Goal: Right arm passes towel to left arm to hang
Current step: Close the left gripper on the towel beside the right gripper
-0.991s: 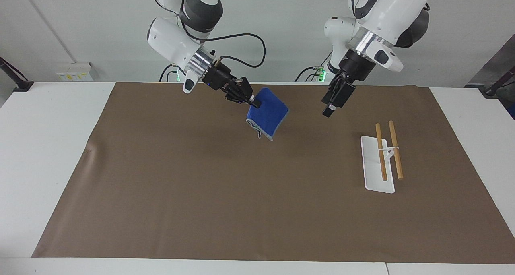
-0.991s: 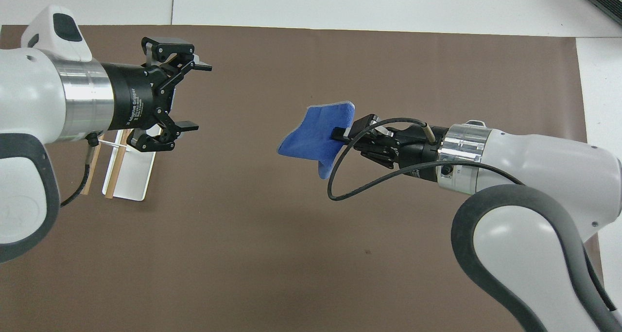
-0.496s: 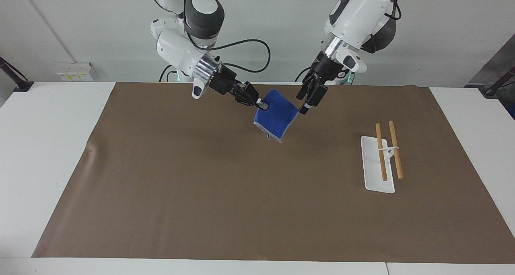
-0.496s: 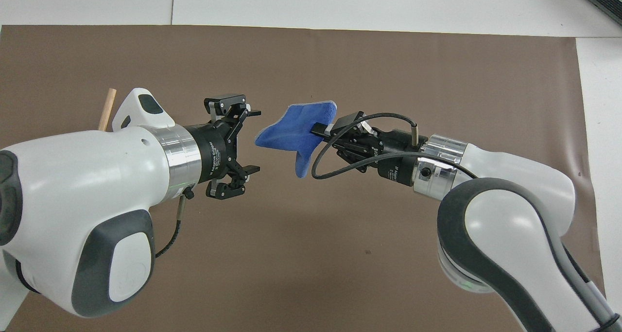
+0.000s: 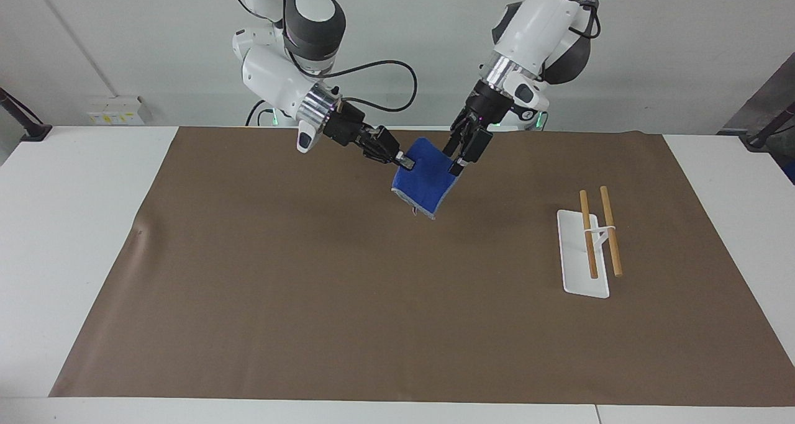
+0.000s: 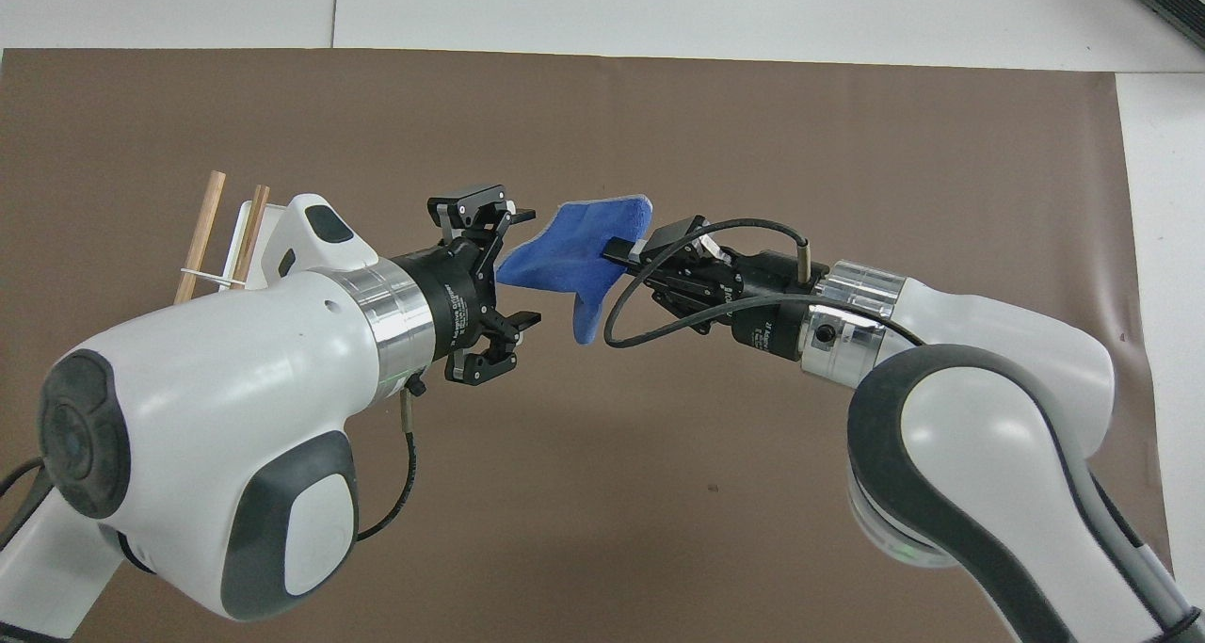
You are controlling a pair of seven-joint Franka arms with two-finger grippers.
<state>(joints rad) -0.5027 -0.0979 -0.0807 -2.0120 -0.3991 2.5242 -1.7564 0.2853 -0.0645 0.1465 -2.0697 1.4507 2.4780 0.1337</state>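
Note:
The blue towel (image 6: 573,248) has one corner (image 6: 587,320) hanging limp, so it will trail from the robot's left gripper and drape over the wooden rails when the robot pulls it across.
My right gripper (image 5: 405,161) (image 6: 617,249) is shut on one edge of the blue towel (image 5: 426,179) (image 6: 576,252) and holds it in the air over the mat's robot-side middle. The towel hangs down from the grip, one corner drooping. My left gripper (image 5: 461,157) (image 6: 522,266) is open, with its fingers standing either side of the towel's free edge. I cannot tell whether they touch the cloth.
A white rack base (image 5: 581,256) with two wooden rails (image 5: 608,238) (image 6: 200,233) stands on the brown mat (image 5: 310,300) toward the left arm's end. In the overhead view the left arm covers most of it.
The left gripper has swung from near the rack toward the towel and now straddles its free edge. The right gripper brought the towel slightly toward it, then held still.

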